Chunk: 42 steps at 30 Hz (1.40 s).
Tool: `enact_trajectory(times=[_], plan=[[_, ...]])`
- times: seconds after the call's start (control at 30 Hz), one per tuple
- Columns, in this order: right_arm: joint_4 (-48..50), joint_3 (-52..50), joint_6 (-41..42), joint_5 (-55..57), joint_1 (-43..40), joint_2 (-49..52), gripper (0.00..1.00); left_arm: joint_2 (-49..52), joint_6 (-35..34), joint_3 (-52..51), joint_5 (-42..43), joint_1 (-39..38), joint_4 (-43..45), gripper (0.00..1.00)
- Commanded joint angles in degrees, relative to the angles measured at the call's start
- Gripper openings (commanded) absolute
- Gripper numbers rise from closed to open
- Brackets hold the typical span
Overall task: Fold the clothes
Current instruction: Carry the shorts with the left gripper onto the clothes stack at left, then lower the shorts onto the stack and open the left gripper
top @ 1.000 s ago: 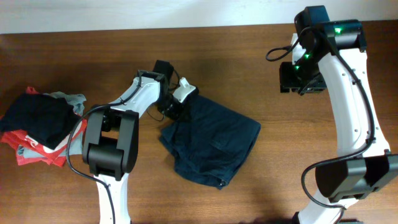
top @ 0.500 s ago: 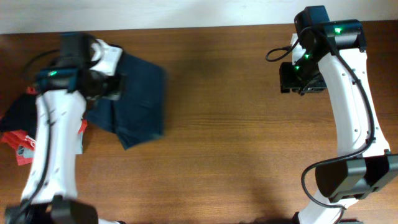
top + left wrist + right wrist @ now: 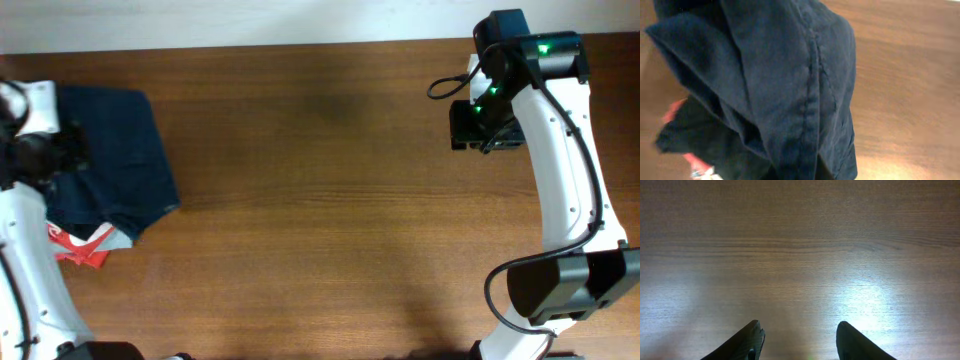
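The navy clothes jut [image 3: 155, 195] out beyond the pile toward the middle of the table, so my left gripper should pull them farther over the pile [image 3: 82, 243] before it lowers them.
The dark navy garment [image 3: 115, 160] is bunched at the far left of the table, draped over the pile of other clothes. My left gripper [image 3: 50, 152] sits at the garment's left edge and grips it; its fingers are hidden. In the left wrist view the navy garment [image 3: 790, 85] fills the middle of the frame, folds and a seam running down it, and covers the jaws, with bare table at right. My right gripper [image 3: 482, 130] is up at the back right, far from the clothes. In the right wrist view it [image 3: 799, 335] is open and empty over bare wood.
A red folded cloth [image 3: 82, 247] with a white edge pokes out under the navy garment at the left edge; it also shows in the left wrist view [image 3: 675, 110]. The wooden table [image 3: 330, 220] stretches between the two arms.
My left arm has swung the navy garment from the table's middle to the far left, onto the pile. The black garment on the pile is now partly covered. The right arm has not moved.
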Motion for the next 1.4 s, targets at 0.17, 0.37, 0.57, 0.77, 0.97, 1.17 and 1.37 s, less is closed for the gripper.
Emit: enact_trajectory(times=[0.17, 0.37, 0.57, 0.77, 0.97, 1.17, 1.37], plan=[[-0.35, 0.02, -0.44, 1.14, -0.11, 0.13, 0.53, -0.81, -4.55, 0.57, 0.04, 9.51, 7.89, 0.04], [-0.66, 0.02, -0.44, 1.14, -0.11, 0.13, 0.53, 0.00, -6.32, 0.57, 0.07, 12.85, 9.38, 0.04], [-0.66, 0.02, -0.42, 1.09, -0.11, 0.13, 0.53, 0.55, -8.44, 0.52, 1.44, 13.77, 8.79, 0.04], [-0.63, 0.02, -0.42, 0.92, -0.11, 0.13, 0.53, 0.55, -8.35, 0.50, 17.92, 13.77, 8.98, 0.04], [-0.63, 0.02, -0.42, 0.92, -0.11, 0.13, 0.53, 0.55, -5.31, 0.52, 36.15, 13.77, 11.30, 0.04], [-0.92, 0.02, -0.44, 0.92, -0.11, 0.13, 0.53, 0.55, -5.33, 0.52, 42.38, 13.77, 14.05, 0.04], [-1.05, 0.02, -0.44, 0.94, -0.11, 0.13, 0.53, 0.55, -5.35, 0.52, 40.19, 14.62, 14.03, 0.04]])
